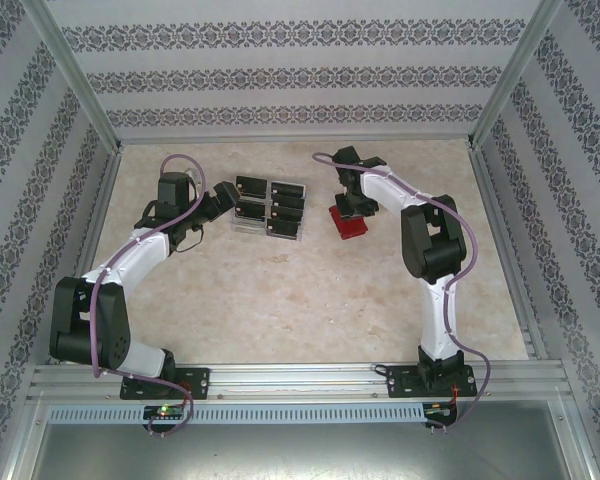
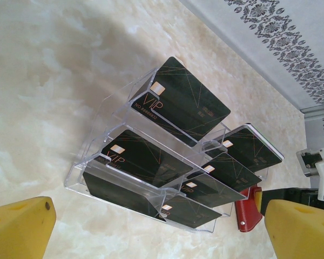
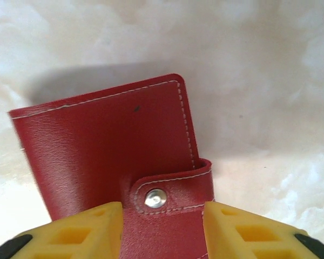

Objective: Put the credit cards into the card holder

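Next, I pinch the snap tab [image 3: 171, 190] with my right gripper and pull it open while my left gripper holds the body [image 3: 65, 145], because the tab keeps the card holder closed.
Several black credit cards [image 2: 181, 102] with gold "VIP" print stand in the tiers of a clear plastic tray [image 2: 78, 175]; from above the credit cards [image 1: 270, 208] sit mid-table. My left gripper [image 2: 159, 240] is open, its yellow fingers [image 2: 19, 226] spread wide just short of the tray's near side, holding nothing. The left gripper [image 1: 223, 207] is at the tray's left edge. The card holder [image 3: 108, 140], a red wallet, lies closed with its snap tab [image 3: 173, 189] fastened. My right gripper [image 3: 162, 237] hangs open right over it, fingers either side of the tab. From above, the right gripper [image 1: 352, 207] covers part of the card holder [image 1: 350, 228].
The marble-patterned table [image 1: 280, 300] is ringed by patterned walls [image 1: 300, 70] and an aluminium frame [image 1: 300, 375]. The wallet's red edge [image 2: 250, 213] lies just right of the tray in the left wrist view. Open tabletop stretches toward the arm bases.
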`<state>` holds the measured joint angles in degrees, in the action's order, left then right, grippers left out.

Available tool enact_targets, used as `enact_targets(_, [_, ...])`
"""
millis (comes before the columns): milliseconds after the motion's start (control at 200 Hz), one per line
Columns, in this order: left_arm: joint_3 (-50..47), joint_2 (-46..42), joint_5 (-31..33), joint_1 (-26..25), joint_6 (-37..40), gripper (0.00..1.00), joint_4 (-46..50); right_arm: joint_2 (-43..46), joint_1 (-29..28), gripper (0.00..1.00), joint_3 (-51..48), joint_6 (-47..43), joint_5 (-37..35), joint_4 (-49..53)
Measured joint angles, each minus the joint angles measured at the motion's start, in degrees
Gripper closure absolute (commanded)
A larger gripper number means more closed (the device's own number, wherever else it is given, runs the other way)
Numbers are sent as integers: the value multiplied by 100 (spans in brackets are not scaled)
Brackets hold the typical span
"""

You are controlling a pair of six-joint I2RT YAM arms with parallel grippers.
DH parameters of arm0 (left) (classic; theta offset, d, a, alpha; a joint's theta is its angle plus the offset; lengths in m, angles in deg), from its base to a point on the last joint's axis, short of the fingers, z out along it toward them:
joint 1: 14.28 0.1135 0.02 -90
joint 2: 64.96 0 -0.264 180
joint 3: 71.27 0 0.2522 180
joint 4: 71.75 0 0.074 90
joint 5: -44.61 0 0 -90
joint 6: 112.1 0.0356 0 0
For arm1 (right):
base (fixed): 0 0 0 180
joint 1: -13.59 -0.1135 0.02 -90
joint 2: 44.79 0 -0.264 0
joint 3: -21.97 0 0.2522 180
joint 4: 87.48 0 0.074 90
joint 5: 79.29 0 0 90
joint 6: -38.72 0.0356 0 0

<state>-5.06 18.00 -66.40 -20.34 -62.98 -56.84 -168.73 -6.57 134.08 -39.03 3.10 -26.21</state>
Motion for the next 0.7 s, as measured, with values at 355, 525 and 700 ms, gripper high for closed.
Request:
enact_targets(355, [0, 79, -7, 0, -15, 0, 0, 24, -35, 55, 15, -9, 13, -13])
enact_targets(525, [0, 101, -46, 0, -15, 0, 0, -72, -31, 56, 52, -28, 11, -13])
enact_targets(700, [9, 111, -90, 0, -15, 0, 0, -203, -20, 60, 55, -48, 13, -15])
